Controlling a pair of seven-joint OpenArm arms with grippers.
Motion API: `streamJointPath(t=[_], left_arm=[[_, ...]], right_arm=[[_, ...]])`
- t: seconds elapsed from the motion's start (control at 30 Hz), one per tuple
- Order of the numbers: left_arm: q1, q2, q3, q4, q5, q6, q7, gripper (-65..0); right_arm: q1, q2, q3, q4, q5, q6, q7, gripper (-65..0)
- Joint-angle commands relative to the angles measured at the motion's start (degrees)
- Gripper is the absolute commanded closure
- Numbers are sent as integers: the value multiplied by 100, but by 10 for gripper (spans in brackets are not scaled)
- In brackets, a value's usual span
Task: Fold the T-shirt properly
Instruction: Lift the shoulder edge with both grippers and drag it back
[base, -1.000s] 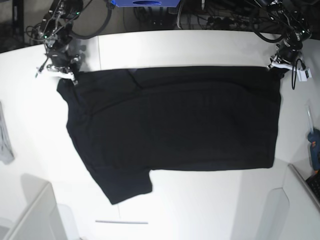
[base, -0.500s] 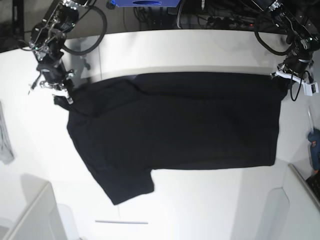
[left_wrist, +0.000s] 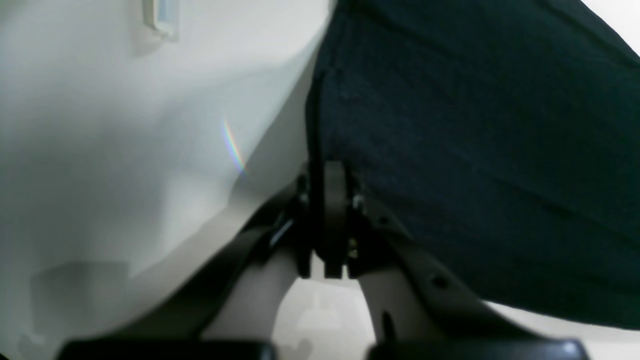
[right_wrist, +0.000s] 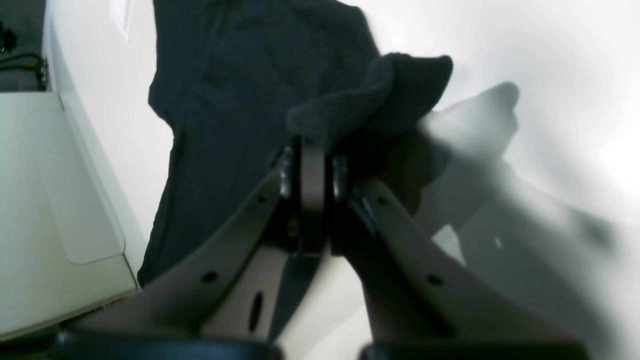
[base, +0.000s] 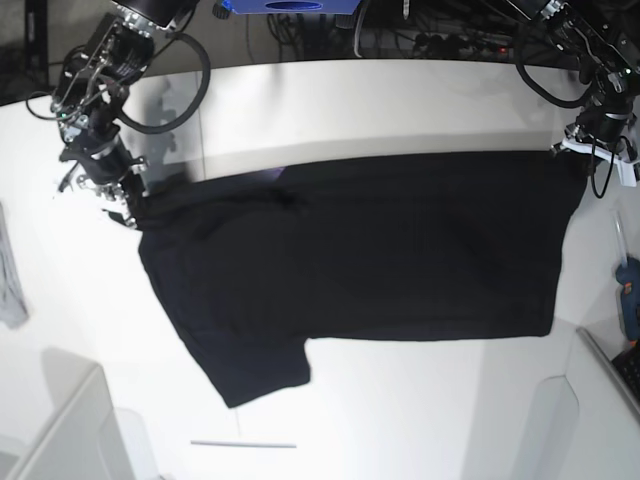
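The T-shirt's near edge (base: 365, 160) hangs raised and stretched out, so my left gripper and my right gripper should draw it to the table's back edge and lower it.
The black T-shirt (base: 350, 250) lies spread on the white table (base: 400, 100) with its plain side up, one sleeve pointing to the near left. At the shirt's far right corner my left gripper (base: 585, 158) is shut on the cloth. The left wrist view shows its jaws pinched on the T-shirt's (left_wrist: 475, 125) edge, left gripper (left_wrist: 327, 175). My right gripper (base: 128, 212) is shut on the far left corner. In the right wrist view a bunched fold of the T-shirt (right_wrist: 225, 100) sits over the closed right gripper (right_wrist: 312, 145).
A small grey cloth (base: 10, 280) hangs at the left edge. A blue tool (base: 628, 295) lies at the right edge. White bins stand at the near left (base: 70, 430) and near right (base: 590, 410). A thin white rod (base: 243, 444) lies near the front. Cables run along the back.
Both grippers have moved toward the near side of the table and slightly outward, dragging the T-shirt's far edge with them. The far edge now sits higher and more stretched.
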Motion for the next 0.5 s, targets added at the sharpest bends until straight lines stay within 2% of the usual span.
streamJointPath(t=[0.0,0.33,0.47], left_arm=[[-14,-96,-46,112,-80,-5,-116,0],[-340,-105,-46,138,-89,-5,-107,0],[-665,-105,-73,367,-80,-5,508,0]], right_arm=[[117,35,17,129,55,-19,86,0],[310,35,17,120,29,-80,86,0],[433,43,17,120,29,-80,86,0]])
